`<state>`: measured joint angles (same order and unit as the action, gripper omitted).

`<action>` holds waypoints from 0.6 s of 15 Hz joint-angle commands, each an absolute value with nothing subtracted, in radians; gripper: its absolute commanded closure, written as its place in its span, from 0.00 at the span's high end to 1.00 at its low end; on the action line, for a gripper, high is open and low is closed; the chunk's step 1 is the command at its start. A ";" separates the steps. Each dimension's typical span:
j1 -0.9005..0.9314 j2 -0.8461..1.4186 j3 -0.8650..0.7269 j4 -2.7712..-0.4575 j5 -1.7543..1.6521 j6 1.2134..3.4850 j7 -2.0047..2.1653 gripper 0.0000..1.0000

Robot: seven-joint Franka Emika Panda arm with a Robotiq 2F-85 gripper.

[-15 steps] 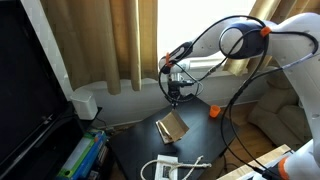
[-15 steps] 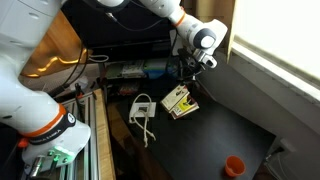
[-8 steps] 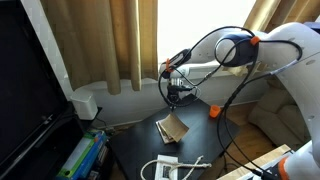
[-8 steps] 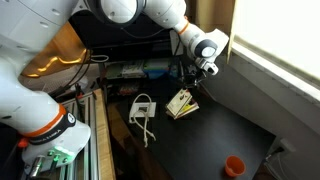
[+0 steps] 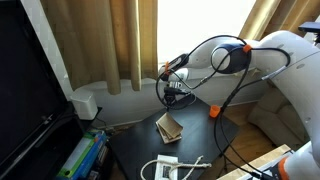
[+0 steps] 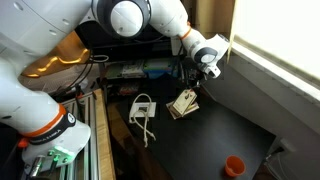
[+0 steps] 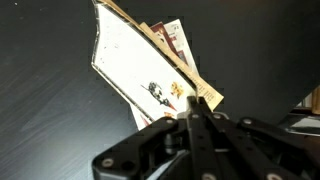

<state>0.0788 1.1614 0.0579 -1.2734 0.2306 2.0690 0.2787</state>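
The printed white cover [image 7: 140, 68] is leaning over the book's brown pages [image 7: 207, 93]. So my gripper should go on folding the cover over before it lets go of the cover's edge above the pages.
A thin book with a printed white cover and brown pages lies on the black table in both exterior views [image 5: 168, 127] [image 6: 183, 102]. One edge is raised, so it stands tilted and partly open. My gripper [image 5: 172, 101] [image 6: 196, 86] hangs straight above it. In the wrist view the two fingers [image 7: 192, 118] are pressed together on the upper edge of the book's printed white cover [image 7: 203, 95], with the brown pages [image 7: 130, 65] showing below.
A small orange cup [image 5: 215, 111] [image 6: 234, 165] stands on the table away from the book. A cream-colored rope on a white card lies near the table edge. A white box [image 5: 85, 103] sits by the curtains, and a black screen [image 5: 25, 90] stands at the side.
The gripper has moved down and shifted with the cover edge in it. The book now stands less tilted and open than a second ago.
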 commanded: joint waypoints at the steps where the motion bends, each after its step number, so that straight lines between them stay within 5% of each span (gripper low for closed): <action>1: 0.078 1.224 0.066 -1.210 0.278 2.110 0.353 0.00; 9: 0.119 1.244 0.035 -1.234 0.317 2.253 0.604 0.00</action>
<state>0.0968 1.2363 0.0541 -1.2294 0.2858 2.2090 0.5278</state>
